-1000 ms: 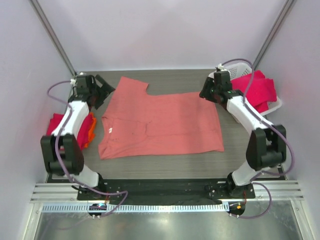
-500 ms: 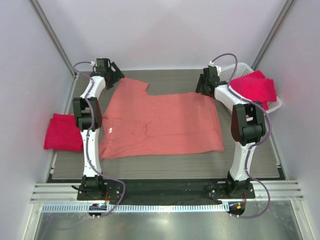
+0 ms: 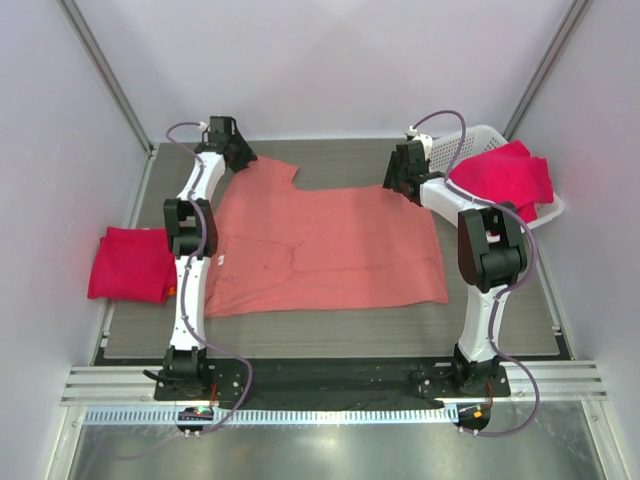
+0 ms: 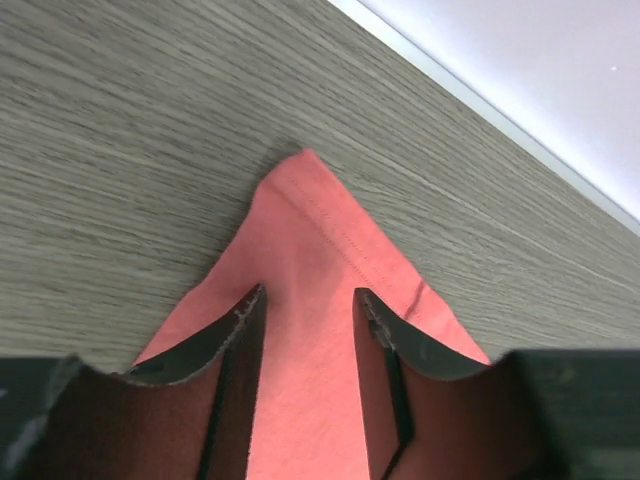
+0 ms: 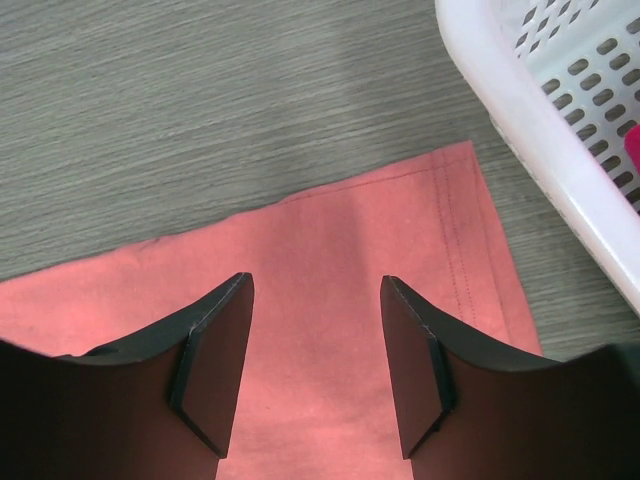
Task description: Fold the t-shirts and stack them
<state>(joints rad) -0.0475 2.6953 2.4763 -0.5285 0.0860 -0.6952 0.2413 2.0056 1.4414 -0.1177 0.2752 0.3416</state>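
Observation:
Next, my left gripper opens its fingers, moves to the sleeve's outer edge [image 4: 250,210] and pinches there before folding, because its fingers now straddle flat cloth inside the sleeve [image 4: 310,285].
A salmon-pink t-shirt [image 3: 320,245] lies spread flat on the table with a small white neck label [image 3: 218,261]. My left gripper [image 3: 235,155] is down at its far left sleeve corner [image 4: 305,200]. The left fingers [image 4: 245,320] stand a narrow gap apart, with flat cloth between them. My right gripper [image 3: 400,180] is open over the shirt's far right hem corner [image 5: 460,200], and cloth shows between its fingers [image 5: 215,350]. A folded crimson t-shirt [image 3: 130,262] lies at the table's left edge. Another crimson t-shirt [image 3: 510,175] hangs over the basket.
A white mesh basket [image 3: 480,135] stands at the far right corner, and its rim [image 5: 520,110] is close to the right of my right gripper. The back wall runs just behind both grippers. Bare grey table [image 3: 330,320] lies in front of the shirt.
The left arm stretched out to the far left sleeve corner and its jaws narrowed. The right gripper shifted slightly left along the far hem. The folded crimson shirt now shows fully.

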